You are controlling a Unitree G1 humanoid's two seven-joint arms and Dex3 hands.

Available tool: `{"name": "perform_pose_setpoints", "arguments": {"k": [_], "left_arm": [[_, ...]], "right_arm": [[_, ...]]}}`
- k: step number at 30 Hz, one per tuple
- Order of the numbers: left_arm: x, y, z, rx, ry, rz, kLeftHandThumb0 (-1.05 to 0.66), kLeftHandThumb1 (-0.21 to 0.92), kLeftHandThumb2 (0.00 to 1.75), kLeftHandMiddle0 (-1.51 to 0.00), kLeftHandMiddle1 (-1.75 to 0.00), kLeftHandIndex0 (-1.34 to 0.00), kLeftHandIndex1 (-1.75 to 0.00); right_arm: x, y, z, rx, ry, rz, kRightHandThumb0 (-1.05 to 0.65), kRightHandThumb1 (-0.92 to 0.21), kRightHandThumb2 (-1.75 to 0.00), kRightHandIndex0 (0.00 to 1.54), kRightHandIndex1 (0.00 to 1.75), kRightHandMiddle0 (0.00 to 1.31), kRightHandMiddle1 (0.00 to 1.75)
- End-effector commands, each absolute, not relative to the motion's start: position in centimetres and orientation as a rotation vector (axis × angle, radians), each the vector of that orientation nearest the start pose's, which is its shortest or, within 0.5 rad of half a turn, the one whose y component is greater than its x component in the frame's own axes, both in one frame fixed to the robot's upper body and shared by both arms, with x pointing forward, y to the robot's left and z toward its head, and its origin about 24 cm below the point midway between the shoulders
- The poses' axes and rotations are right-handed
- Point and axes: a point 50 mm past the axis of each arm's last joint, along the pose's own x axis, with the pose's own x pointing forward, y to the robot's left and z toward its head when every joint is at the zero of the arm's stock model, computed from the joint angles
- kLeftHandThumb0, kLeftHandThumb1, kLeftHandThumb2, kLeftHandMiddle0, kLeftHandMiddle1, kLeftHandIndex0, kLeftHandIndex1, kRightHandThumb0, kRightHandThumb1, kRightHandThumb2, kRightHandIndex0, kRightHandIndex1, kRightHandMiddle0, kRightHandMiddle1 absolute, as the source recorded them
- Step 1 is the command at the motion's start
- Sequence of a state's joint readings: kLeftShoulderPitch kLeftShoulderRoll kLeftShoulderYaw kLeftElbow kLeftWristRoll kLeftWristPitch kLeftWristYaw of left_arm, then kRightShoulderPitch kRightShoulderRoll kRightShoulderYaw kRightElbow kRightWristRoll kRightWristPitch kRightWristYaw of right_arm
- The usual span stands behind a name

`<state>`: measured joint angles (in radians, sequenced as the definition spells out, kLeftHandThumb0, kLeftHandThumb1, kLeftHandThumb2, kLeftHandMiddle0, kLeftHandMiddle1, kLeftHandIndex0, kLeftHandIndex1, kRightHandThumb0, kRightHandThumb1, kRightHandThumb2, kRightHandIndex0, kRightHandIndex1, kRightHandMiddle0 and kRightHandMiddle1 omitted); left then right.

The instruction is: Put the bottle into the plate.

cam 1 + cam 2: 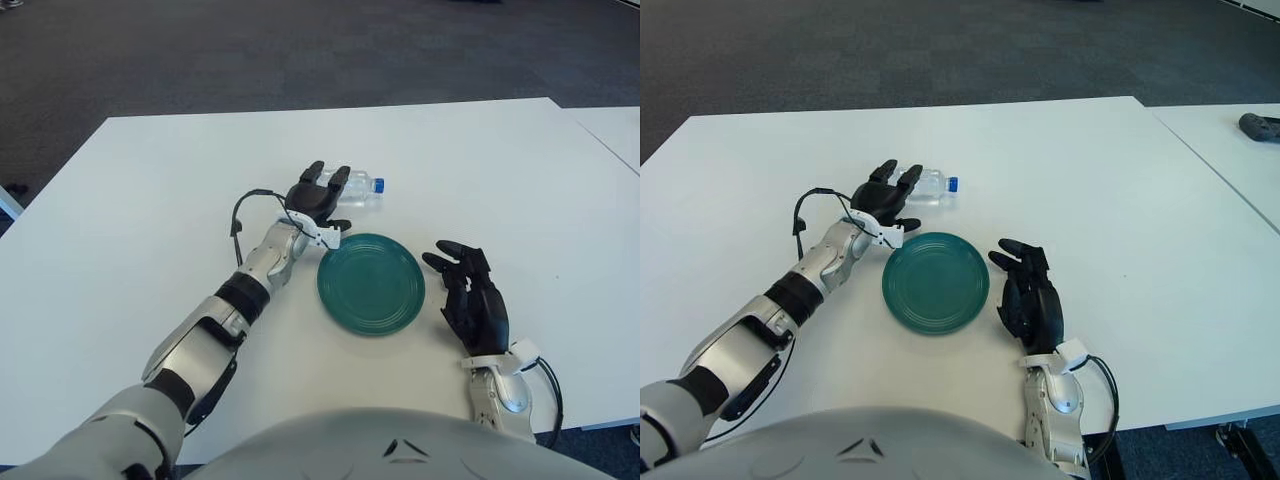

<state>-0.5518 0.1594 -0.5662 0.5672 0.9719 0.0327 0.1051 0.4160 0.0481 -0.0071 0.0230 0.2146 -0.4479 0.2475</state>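
The blue cap end (378, 185) reaches out beyond my open fingers, so I expect the bottle (356, 186) to turn toward the green plate when I grip and carry it.
A clear plastic bottle (362, 187) with a blue cap lies on its side on the white table, cap pointing right. It lies just beyond the empty round green plate (370, 283). My left hand (320, 195) is at the bottle's left end, fingers spread open and raised around it, not closed on it. The hand hides the bottle's base. My right hand (472, 300) shows to the right of the plate, fingers relaxed and holding nothing.
The white table (150, 220) stretches wide on every side of the plate. A second white table (1230, 150) stands close at the right with a dark object (1260, 125) on it. Dark carpet lies beyond the far edge.
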Motion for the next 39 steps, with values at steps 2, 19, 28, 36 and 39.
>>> {"name": "perform_pose_setpoints", "arguments": {"k": [2, 19, 28, 36, 39], "left_arm": [[32.6, 5.4, 5.4, 1.408, -0.341, -0.398, -1.05, 0.92, 0.67, 0.00, 0.00, 0.00, 0.00], [32.6, 5.6, 5.8, 1.345, -0.474, -0.298, -1.05, 0.92, 0.61, 0.00, 0.00, -0.04, -0.04], [33.1, 5.7, 5.8, 1.356, -0.467, -0.292, -1.05, 0.92, 0.60, 0.00, 0.00, -0.03, -0.06], [33.8, 5.8, 5.2, 1.414, -0.401, -0.320, -1.05, 0.92, 0.58, 0.00, 0.00, 0.00, -0.13], [34.2, 5.7, 5.0, 1.436, -0.378, -0.328, -1.05, 0.92, 0.59, -0.01, -0.01, 0.00, -0.12]], "right_arm": [[13.7, -15.6, -3.6, 0.250, 0.127, 0.002, -0.67, -0.92, -0.67, 0.57, 0.99, 0.19, 1.18], [14.3, -15.7, -4.4, 0.262, 0.157, 0.004, -0.67, -0.92, -0.63, 0.57, 1.00, 0.19, 1.18], [14.3, -15.5, -4.9, 0.269, 0.173, 0.008, -0.66, -0.92, -0.64, 0.56, 0.99, 0.17, 1.16], [14.1, -15.2, -5.1, 0.274, 0.186, 0.025, -0.67, -0.92, -0.64, 0.57, 0.98, 0.16, 1.15], [13.9, -15.2, -5.2, 0.269, 0.190, 0.030, -0.68, -0.92, -0.64, 0.57, 0.98, 0.16, 1.14]]}}
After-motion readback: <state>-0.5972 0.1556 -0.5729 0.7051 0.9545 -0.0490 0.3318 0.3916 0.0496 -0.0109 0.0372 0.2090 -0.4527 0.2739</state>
